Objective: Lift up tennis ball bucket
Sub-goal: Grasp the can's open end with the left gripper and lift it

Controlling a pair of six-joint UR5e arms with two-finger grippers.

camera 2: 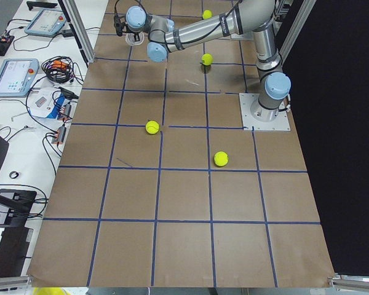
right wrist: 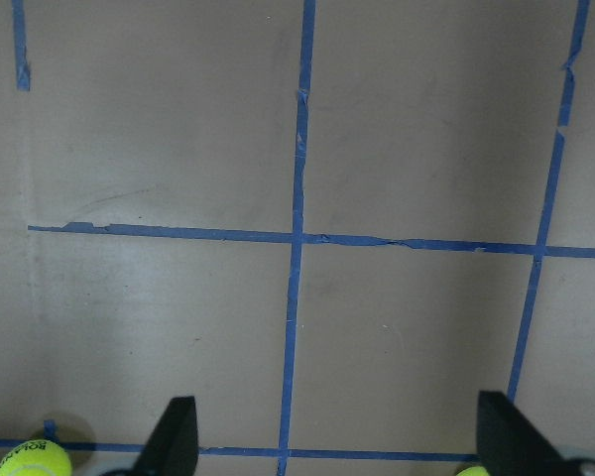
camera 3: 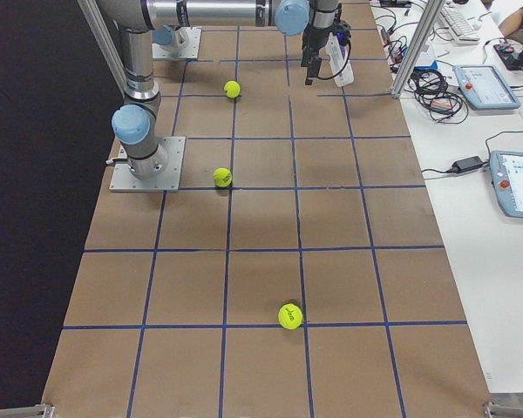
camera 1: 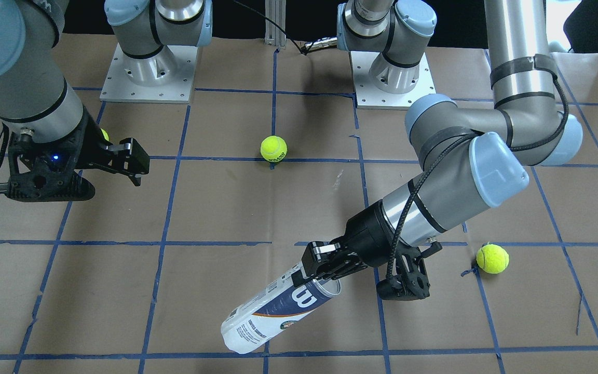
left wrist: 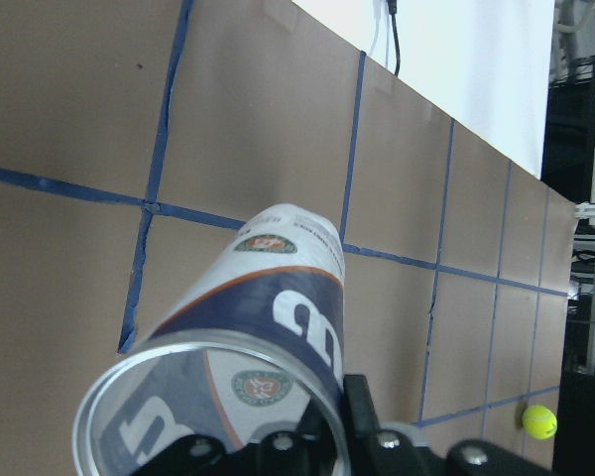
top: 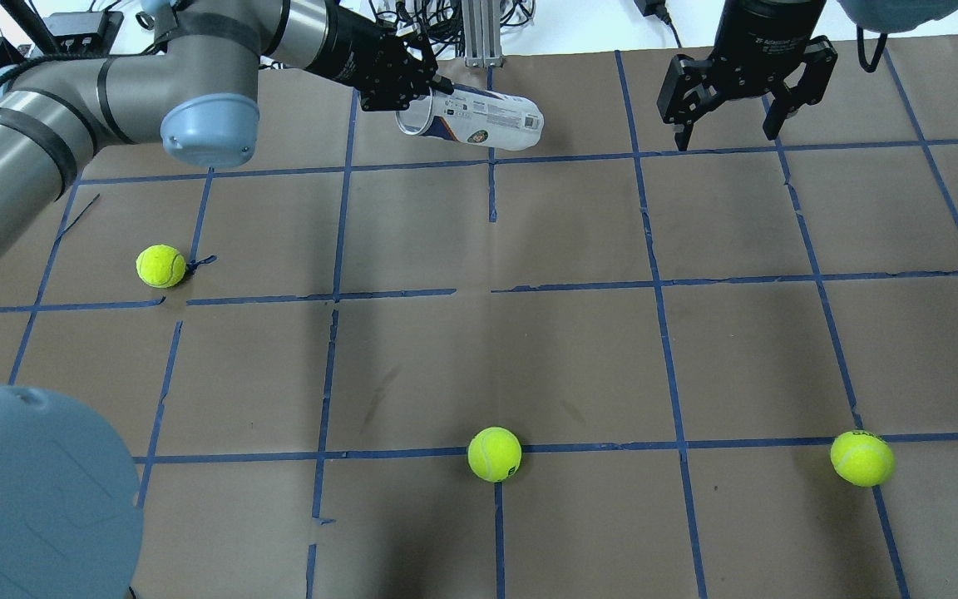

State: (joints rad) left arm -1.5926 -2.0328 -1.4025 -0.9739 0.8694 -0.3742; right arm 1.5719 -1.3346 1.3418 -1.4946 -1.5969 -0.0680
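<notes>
My left gripper is at the rim of the tennis ball bucket (camera 1: 270, 317), which slants from it, so I should turn the bucket upright and set its closed end on the brown paper (camera 1: 343, 323).
The tennis ball bucket (camera 1: 270, 311) is a clear tube with a white and navy label and a white "W". It is empty and tilted, with the open silvery rim raised and the closed end low near the table. My left gripper (camera 1: 315, 271) is shut on the rim of that open end. The bucket also shows in the overhead view (top: 487, 121) with the left gripper (top: 412, 91) on it, and in the left wrist view (left wrist: 278, 297). My right gripper (top: 728, 129) is open and empty above the table, well apart from the bucket.
Four loose yellow-green tennis balls lie on the brown paper with its blue tape grid: one (top: 161, 265) under the left arm, one (top: 494, 454) in the middle near the bases, one on the right, and one (top: 861, 457) on the left behind the right gripper. The arm bases (camera 1: 146, 67) stand at the robot's edge.
</notes>
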